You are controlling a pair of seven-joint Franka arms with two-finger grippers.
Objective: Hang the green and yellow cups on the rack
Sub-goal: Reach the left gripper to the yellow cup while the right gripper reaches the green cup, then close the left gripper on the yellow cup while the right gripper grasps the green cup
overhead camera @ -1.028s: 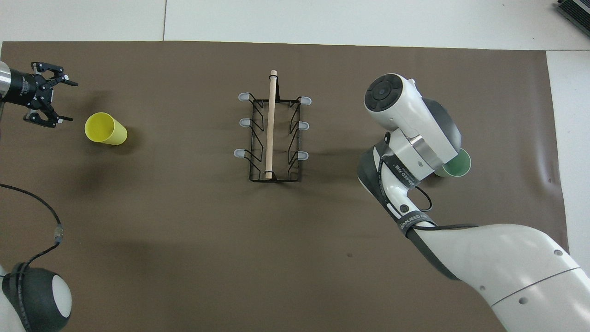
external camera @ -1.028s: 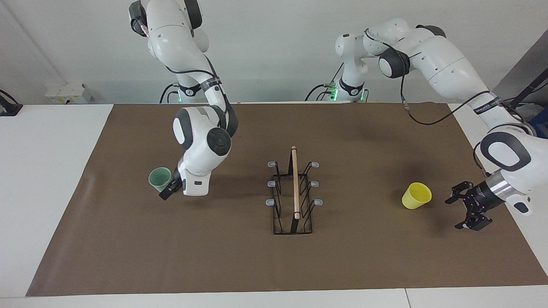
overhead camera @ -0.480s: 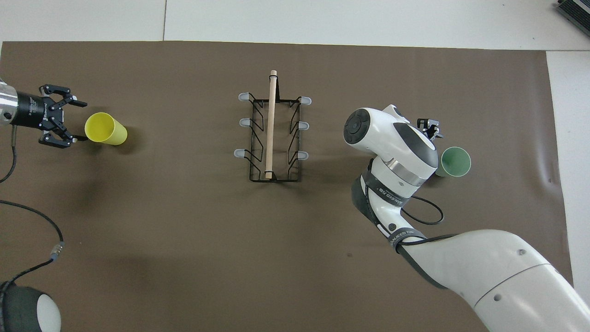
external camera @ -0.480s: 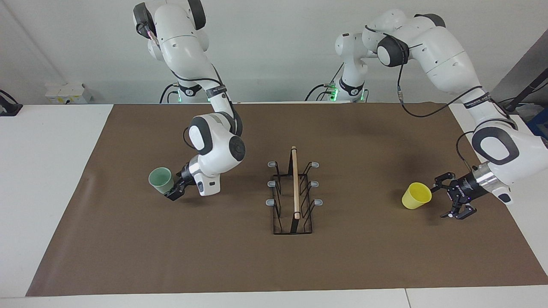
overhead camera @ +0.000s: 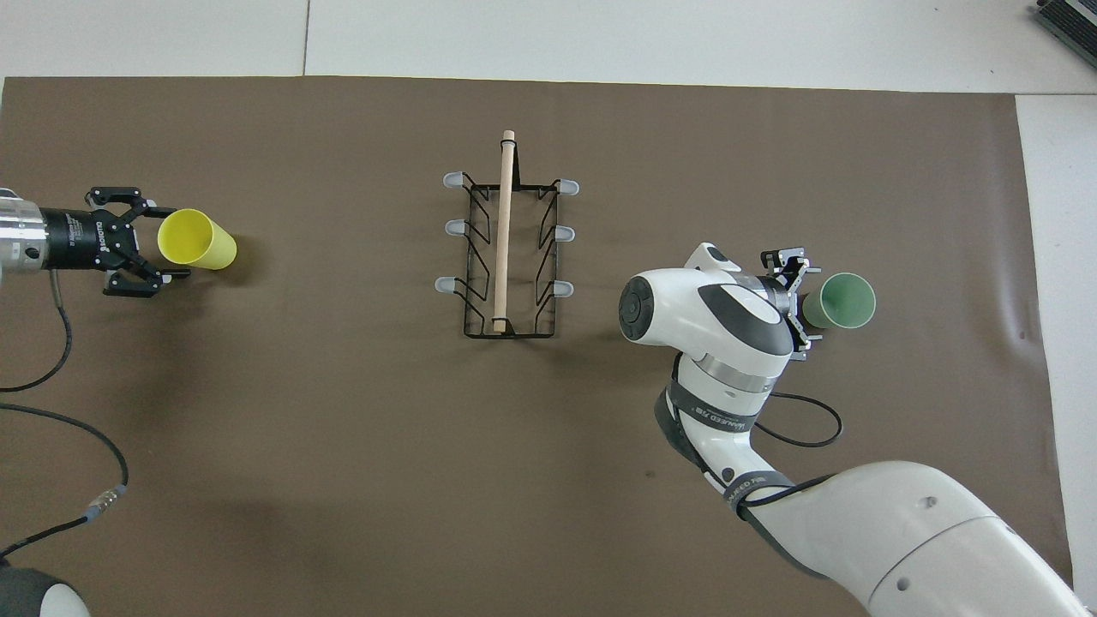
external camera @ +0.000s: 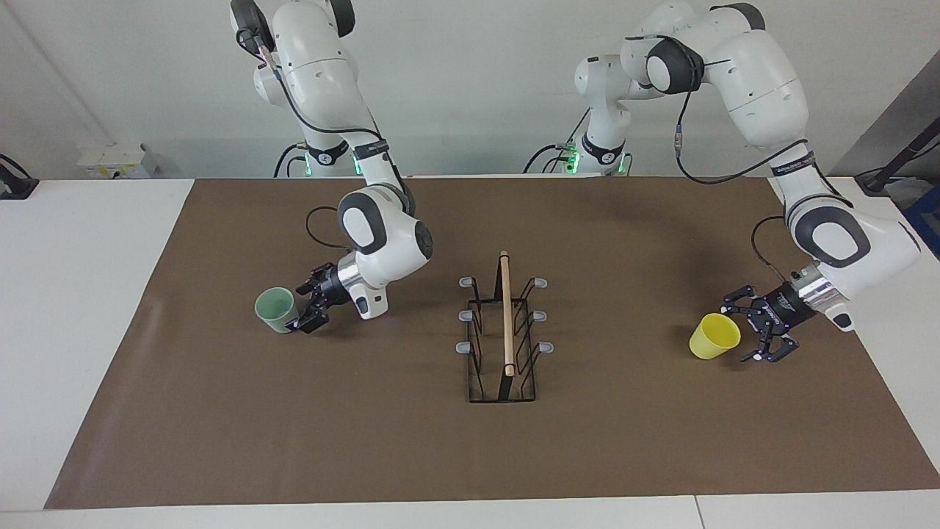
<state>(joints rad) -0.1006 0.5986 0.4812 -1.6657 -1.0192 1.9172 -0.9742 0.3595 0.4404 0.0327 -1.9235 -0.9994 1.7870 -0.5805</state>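
Note:
The rack's wires (overhead camera: 562, 289) stick outward. The pale green cup (overhead camera: 841, 302) will hang upside down and tilted when I lower its opening over a wire.
The pale green cup (external camera: 273, 310) (overhead camera: 847, 300) stands upright on the brown mat toward the right arm's end. My right gripper (external camera: 294, 307) (overhead camera: 806, 296) is low, level and open, its fingertips at the cup's side that faces the rack. The yellow cup (external camera: 712, 337) (overhead camera: 197, 241) stands upright toward the left arm's end. My left gripper (external camera: 736, 330) (overhead camera: 177, 242) is low, tilted down and open, its fingertips reaching either side of the cup's rim. The black wire rack (external camera: 506, 323) (overhead camera: 504, 231) with the wooden bar stands mid-table, and nothing hangs on its prongs.
The brown mat (external camera: 411, 441) covers most of the white table. A black cable (overhead camera: 51, 403) from the left arm loops over the mat near the robots.
Both arms have swung in. The right gripper turned from pointing down to level beside the green cup. The left gripper moved across the mat up to the yellow cup. Neither cup moved.

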